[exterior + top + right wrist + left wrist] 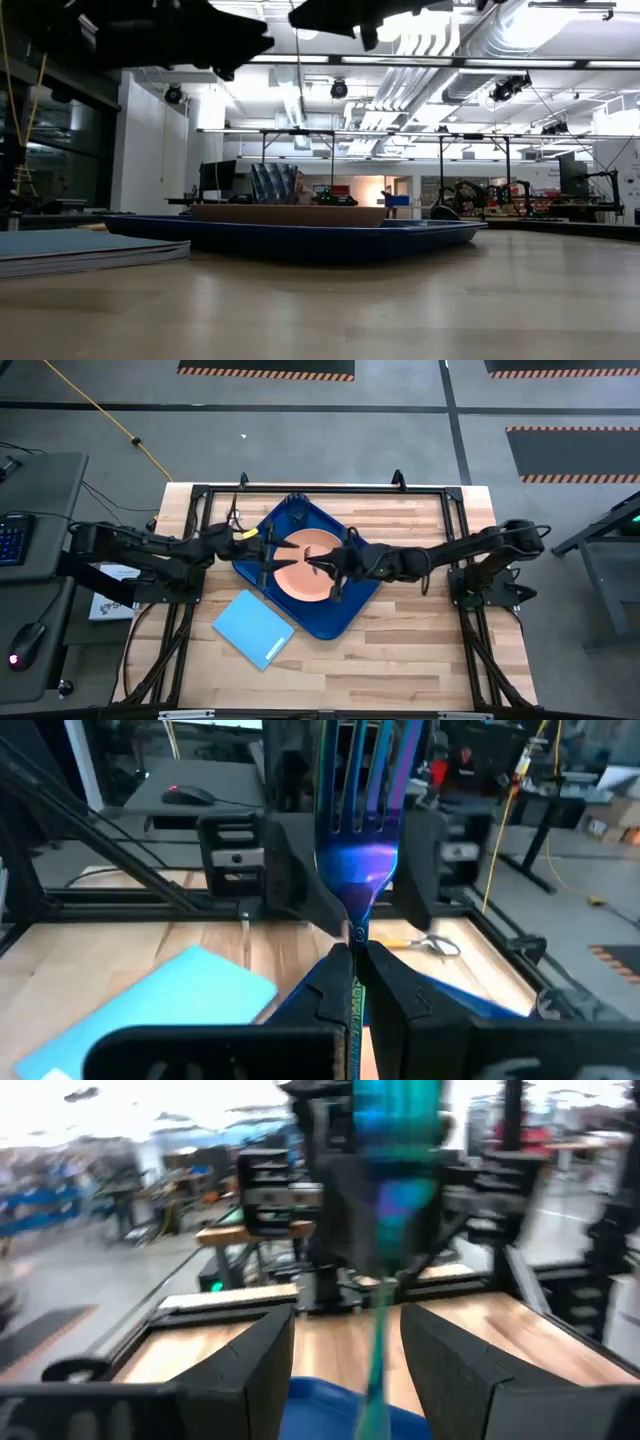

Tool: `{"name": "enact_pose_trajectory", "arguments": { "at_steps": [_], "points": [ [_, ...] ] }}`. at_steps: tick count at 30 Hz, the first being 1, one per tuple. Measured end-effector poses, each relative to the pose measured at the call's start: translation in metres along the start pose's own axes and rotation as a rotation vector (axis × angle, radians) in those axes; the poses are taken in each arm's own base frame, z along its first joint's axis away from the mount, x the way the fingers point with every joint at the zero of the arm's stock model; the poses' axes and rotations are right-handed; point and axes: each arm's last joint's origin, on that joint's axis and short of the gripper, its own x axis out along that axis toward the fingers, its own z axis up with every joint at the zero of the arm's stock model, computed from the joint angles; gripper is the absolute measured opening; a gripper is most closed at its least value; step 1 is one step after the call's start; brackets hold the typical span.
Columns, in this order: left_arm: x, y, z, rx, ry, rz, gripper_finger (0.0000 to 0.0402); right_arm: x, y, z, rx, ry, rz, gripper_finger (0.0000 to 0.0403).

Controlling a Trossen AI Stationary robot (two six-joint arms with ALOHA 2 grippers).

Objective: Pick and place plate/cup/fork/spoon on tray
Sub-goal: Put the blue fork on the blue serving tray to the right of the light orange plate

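Note:
Next, my left gripper takes the fork's handle and tips the fork flat before placing it, because the fork is upright with its tines up in my right gripper.
The dark blue tray lies turned on the table, and the salmon-pink plate rests flat in it. My right gripper is above the plate, shut on the fork, whose tines shine blue-purple and point up. My left gripper is open above the tray's left side. Its fingers stand on either side of the fork's handle, and they do not touch it. The orange-handled spoon lies on the wood by the tray's edge. I cannot make out the cup. My right gripper pinches the fork's slim handle between its two fingers, just below the neck. The fingers come about level from the table's right and lie across the upright fork. The fork is lifted clear above the plate, and its tines stand up above the fingertips.
A light-blue flat rectangle lies on the table at the tray's near left; it also shows in the right wrist view. Black frame rails run along the table's far and side edges. Bare wood lies near and right of the tray.

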Motion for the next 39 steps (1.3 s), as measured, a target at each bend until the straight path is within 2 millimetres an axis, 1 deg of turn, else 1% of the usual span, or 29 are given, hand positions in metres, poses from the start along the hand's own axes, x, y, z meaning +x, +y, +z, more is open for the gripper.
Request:
{"name": "enact_pose_trajectory", "arguments": {
  "at_steps": [4,8,14,17,20,23,28,31,35,39],
  "points": [
    [0.009,0.001,-0.005,-0.062,0.030,-0.005,0.0191,0.007,0.000,-0.003,-0.033,-0.040,0.005,0.0003],
    [0.015,0.001,-0.008,-0.113,0.049,-0.012,0.0213,0.007,0.000,0.001,-0.053,-0.076,0.002,0.0003],
    [0.017,0.000,-0.009,-0.118,0.050,-0.039,0.0246,0.007,-0.001,0.002,-0.050,-0.089,-0.001,0.0003],
    [0.017,-0.001,-0.008,-0.117,0.049,-0.074,0.0252,0.007,-0.002,0.004,-0.044,-0.107,-0.002,0.0003],
    [0.018,-0.004,-0.010,-0.086,0.058,-0.091,0.0251,0.008,-0.002,0.007,-0.030,-0.157,0.037,0.0002],
    [0.019,-0.008,-0.011,-0.060,0.045,-0.108,0.0246,0.013,-0.002,0.005,-0.025,-0.186,0.072,0.0002],
    [0.021,-0.009,-0.013,-0.038,0.053,-0.107,0.0233,0.016,-0.005,0.002,-0.023,-0.171,0.049,0.0002],
    [0.021,-0.008,-0.012,-0.035,0.049,-0.102,0.0215,0.016,-0.006,0.002,-0.024,-0.174,0.043,0.0002],
    [0.021,-0.008,-0.013,-0.014,0.051,-0.088,0.0169,0.016,-0.006,0.001,-0.023,-0.168,0.046,0.0002],
    [0.021,-0.007,-0.013,-0.008,0.054,-0.061,0.0105,0.016,-0.005,0.000,-0.026,-0.155,0.048,0.0002]
  ]
}}
